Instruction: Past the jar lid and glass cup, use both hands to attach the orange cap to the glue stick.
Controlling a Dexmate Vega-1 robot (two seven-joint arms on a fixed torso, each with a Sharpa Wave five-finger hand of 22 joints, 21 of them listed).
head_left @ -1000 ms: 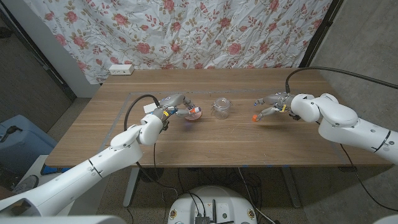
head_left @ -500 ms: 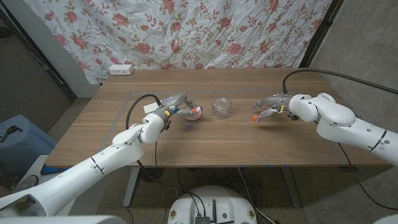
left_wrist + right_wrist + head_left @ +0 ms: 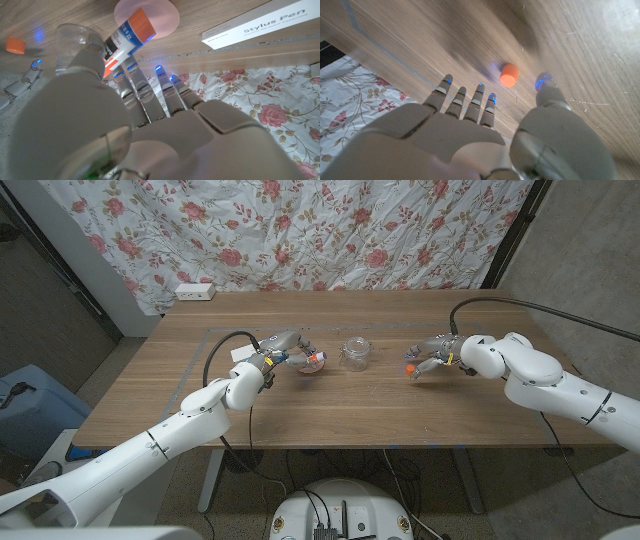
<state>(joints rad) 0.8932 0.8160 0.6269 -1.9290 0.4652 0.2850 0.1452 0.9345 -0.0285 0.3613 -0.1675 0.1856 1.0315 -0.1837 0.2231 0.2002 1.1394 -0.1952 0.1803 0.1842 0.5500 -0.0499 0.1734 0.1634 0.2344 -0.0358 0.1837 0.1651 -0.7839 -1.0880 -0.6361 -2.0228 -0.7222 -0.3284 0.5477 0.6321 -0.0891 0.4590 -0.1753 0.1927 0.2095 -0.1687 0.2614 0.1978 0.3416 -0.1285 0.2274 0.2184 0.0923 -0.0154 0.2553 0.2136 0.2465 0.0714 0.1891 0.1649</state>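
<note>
The orange cap's closed end (image 3: 508,80) points toward my right gripper, so I expect the orange cap to go straight onto the glue stick and stay on when I push.
My left hand (image 3: 283,350) pinches the lower end of the glue stick (image 3: 314,359), a white and blue tube with an orange band (image 3: 127,37), just above the pink jar lid (image 3: 313,368). The stick's open end points toward the glass cup (image 3: 354,353). The small orange cap (image 3: 410,368) lies on the table to the right of the cup. My right hand (image 3: 433,354) hovers beside it with fingers spread; in the right wrist view the cap (image 3: 509,75) sits on the wood between the fingertips (image 3: 481,89) and thumb, untouched.
A white box marked Stylus Pen (image 3: 260,22) lies near my left wrist, behind the lid. A white power strip (image 3: 195,292) sits at the table's far left edge. A floral curtain hangs behind the table (image 3: 330,410).
My right hand has edged a little left and closer around the orange cap. The left hand and glue stick have stayed in place.
</note>
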